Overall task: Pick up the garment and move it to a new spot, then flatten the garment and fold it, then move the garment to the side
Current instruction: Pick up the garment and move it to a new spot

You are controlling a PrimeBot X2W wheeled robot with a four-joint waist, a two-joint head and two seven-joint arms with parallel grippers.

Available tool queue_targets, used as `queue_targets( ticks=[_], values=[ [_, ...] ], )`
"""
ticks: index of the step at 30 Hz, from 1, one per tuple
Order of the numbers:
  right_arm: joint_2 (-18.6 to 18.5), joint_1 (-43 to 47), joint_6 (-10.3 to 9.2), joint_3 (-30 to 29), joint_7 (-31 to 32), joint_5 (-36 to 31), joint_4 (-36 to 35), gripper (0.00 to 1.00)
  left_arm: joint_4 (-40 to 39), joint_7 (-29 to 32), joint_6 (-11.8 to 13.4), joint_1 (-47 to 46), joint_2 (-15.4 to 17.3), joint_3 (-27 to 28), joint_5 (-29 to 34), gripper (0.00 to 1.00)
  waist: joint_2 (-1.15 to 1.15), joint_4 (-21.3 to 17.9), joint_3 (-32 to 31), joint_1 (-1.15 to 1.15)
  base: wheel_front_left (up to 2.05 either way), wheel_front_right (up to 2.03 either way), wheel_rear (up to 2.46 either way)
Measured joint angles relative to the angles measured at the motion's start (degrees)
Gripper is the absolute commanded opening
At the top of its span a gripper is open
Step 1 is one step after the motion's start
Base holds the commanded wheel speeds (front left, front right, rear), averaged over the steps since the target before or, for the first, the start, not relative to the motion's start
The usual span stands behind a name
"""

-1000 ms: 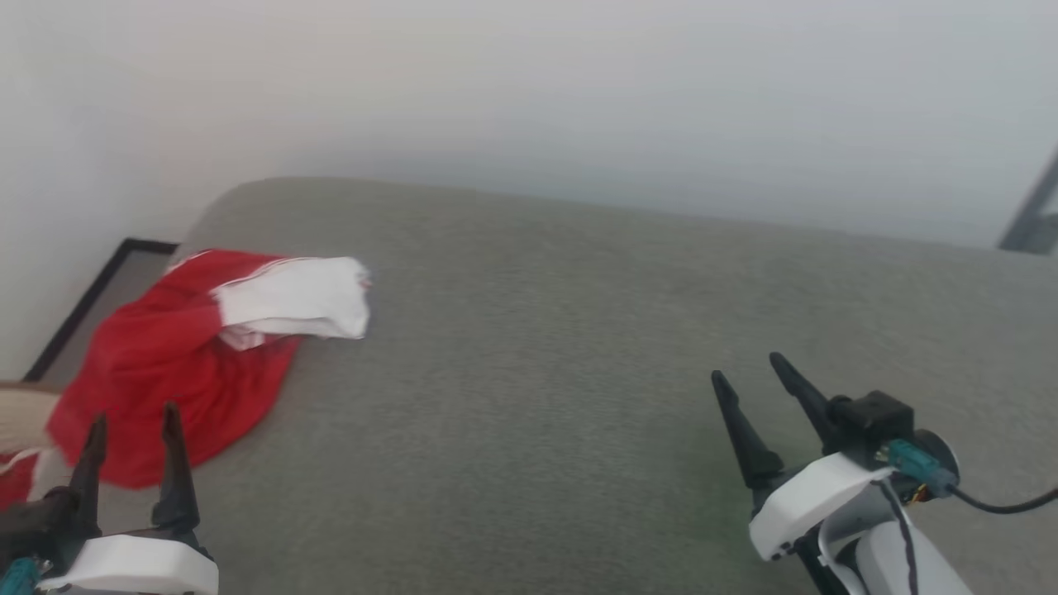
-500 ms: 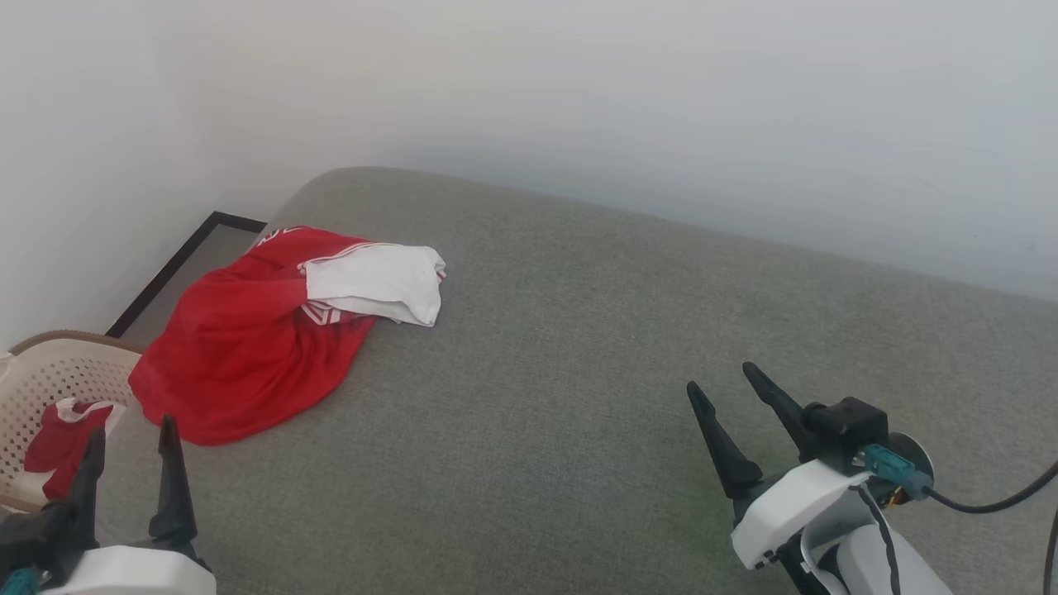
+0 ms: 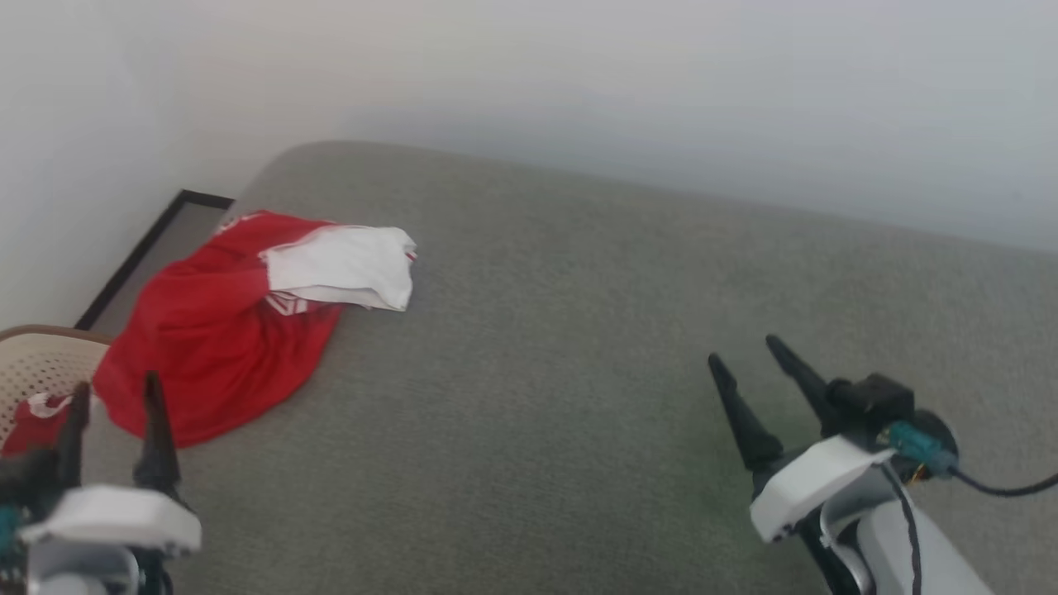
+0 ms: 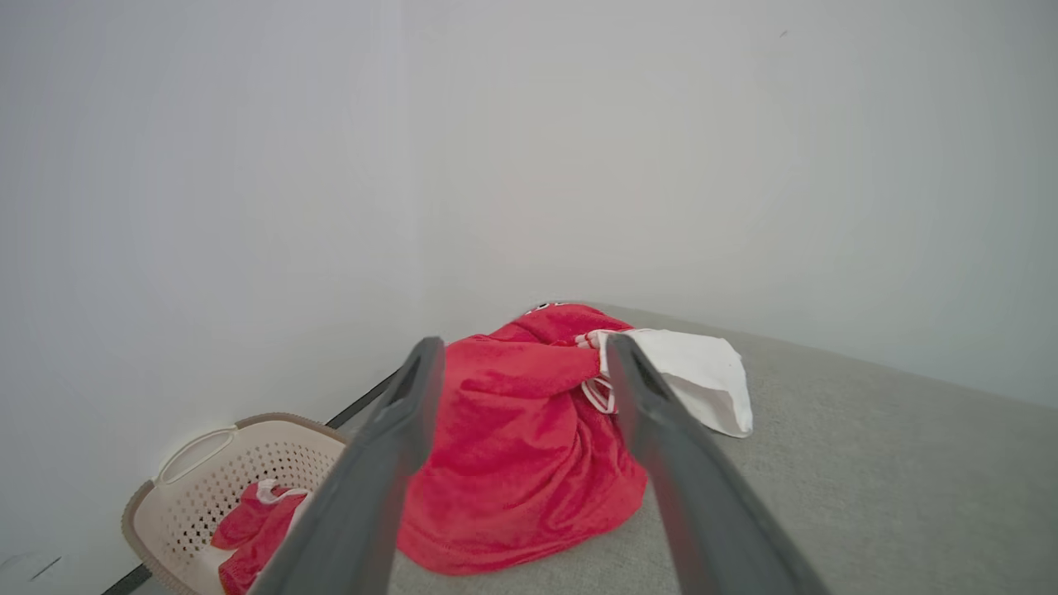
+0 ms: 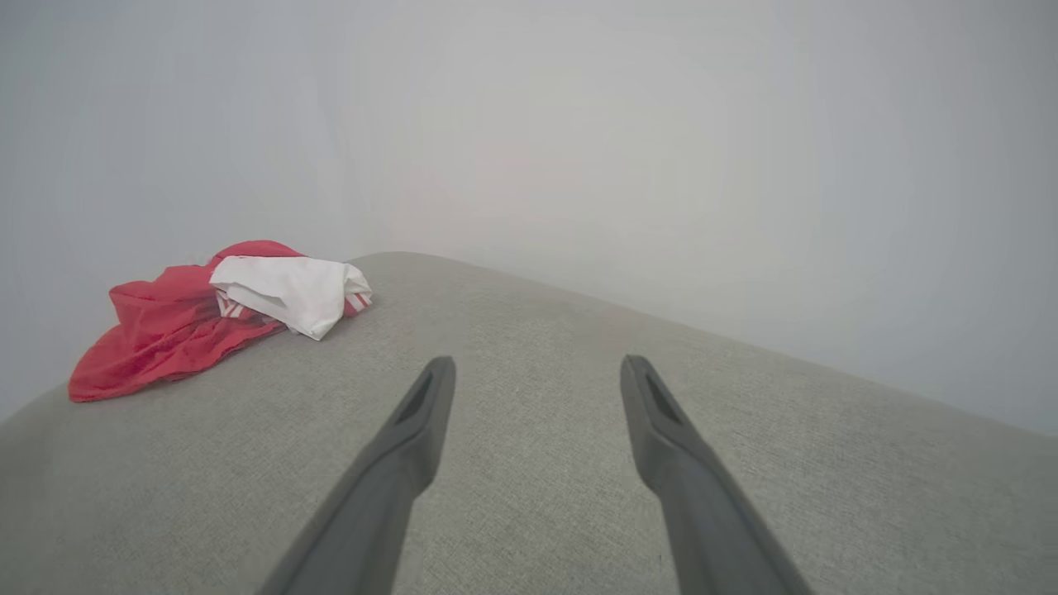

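Note:
Dark-and-white marks (image 3: 240, 221) show over the far edge of the red shirt (image 3: 220, 332), so I expect to find lettering hidden in the shirt's folds when I lift it.
The garment (image 3: 215, 330) is a crumpled red shirt with a white sleeve folded over its top, lying near the far left corner of the grey cushioned surface (image 3: 579, 347). It also shows as the garment (image 4: 512, 446) ahead of the left fingers and as the garment (image 5: 190, 318) far off to the left. My left gripper (image 3: 116, 392) stands open at the lower left, just short of the shirt's near hem, empty. My right gripper (image 3: 748, 351) stands open at the lower right over bare cushion, well away from the shirt. The same open jaws show as the left gripper (image 4: 521, 351) and the right gripper (image 5: 537, 368).
A beige perforated laundry basket (image 3: 37, 364) sits on the floor off the left edge, with another red-and-white cloth (image 4: 256, 529) inside. White walls close the back and left. A dark strip (image 3: 140, 252) runs along the floor by the left wall.
The head camera has swung, so the whole picture shifted right and then back a little; the basket came into view. Both grippers stay open, and the left one has moved forward towards the shirt.

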Motion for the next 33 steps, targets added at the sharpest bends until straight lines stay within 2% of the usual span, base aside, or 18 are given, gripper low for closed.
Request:
queue_targets(
  ticks=[6,8,14,21,25,33],
  values=[
    [-0.64,-1.88,0.01,-0.90,1.13,-1.31,-2.13,1.00,6.75,0.00,0.00,-8.37,4.14,-0.33,-2.50,1.00,0.00,-2.70,3.80,0.00,0.00,0.00,0.00],
    [-1.01,-2.78,0.01,-1.35,1.86,-2.14,-3.52,1.00,10.88,0.13,0.00,-12.44,6.88,-1.19,-3.69,1.00,0.00,-4.34,6.21,0.00,0.00,0.00,0.00],
    [-1.64,-4.39,0.01,-2.38,3.57,-3.68,-7.02,1.00,19.86,3.22,0.00,-21.75,11.67,-4.34,-7.31,1.00,0.00,-7.69,11.99,0.00,0.00,0.00,0.00],
    [-2.09,-5.28,0.01,-3.63,5.65,-5.61,-11.37,1.00,32.63,12.55,0.00,-32.08,16.29,-6.14,-12.34,1.00,0.00,-11.09,19.14,0.00,0.00,0.00,0.00],
    [-2.31,-5.42,0.01,-4.30,6.83,-6.17,-13.69,1.00,40.32,19.74,0.00,-36.68,17.53,-7.06,-14.58,1.00,0.00,-12.49,22.70,0.00,0.00,0.00,0.00],
    [-2.45,-5.50,0.00,-5.73,9.20,-7.53,-18.07,1.00,49.78,31.99,0.00,-45.26,18.74,-8.51,-17.58,1.00,0.00,-13.60,27.87,0.00,0.00,0.00,0.00]
  ],
)
